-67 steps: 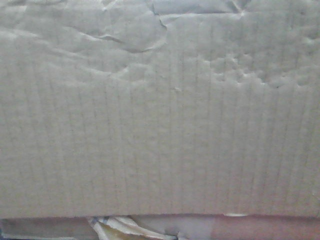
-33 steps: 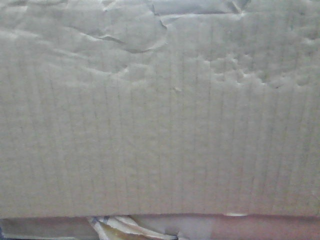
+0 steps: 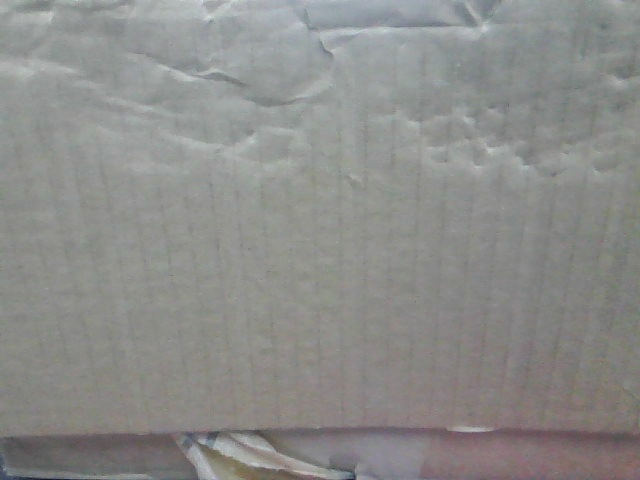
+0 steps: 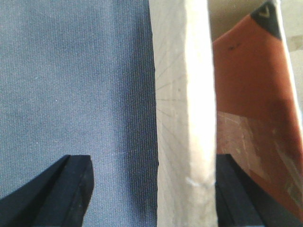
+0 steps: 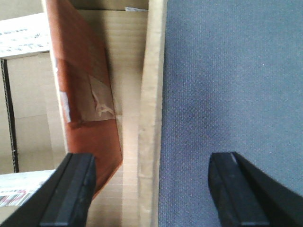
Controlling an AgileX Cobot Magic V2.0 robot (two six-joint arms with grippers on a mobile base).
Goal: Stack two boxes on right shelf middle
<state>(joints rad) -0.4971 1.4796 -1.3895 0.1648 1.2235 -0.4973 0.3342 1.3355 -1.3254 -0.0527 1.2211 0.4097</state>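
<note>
I expect the peeling tape (image 3: pixel 248 457) to stay curled at the box's bottom edge (image 3: pixel 215 434) and come along when I lift the box, because the tape is still attached there.
A creased, dented brown cardboard box (image 3: pixel 320 260) fills the front view, with peeling tape (image 3: pixel 240 455) at its bottom edge. In the left wrist view my left gripper (image 4: pixel 151 191) is open astride the box's side wall (image 4: pixel 187 118); its right finger (image 4: pixel 232 194) lies against the wall's inner side and its left finger (image 4: pixel 71 191) stands well clear. In the right wrist view my right gripper (image 5: pixel 151 189) is open astride the opposite wall (image 5: pixel 150 118), touching neither side. A smaller box with a reddish-brown side (image 5: pixel 83 85) shows inside the box. The shelf is out of view.
Blue-grey fabric (image 4: pixel 71 80) lies outside the box on the left, and also on the right in the right wrist view (image 5: pixel 232 80). More cardboard with white labels (image 5: pixel 23 38) shows inside the box, at far left in the right wrist view.
</note>
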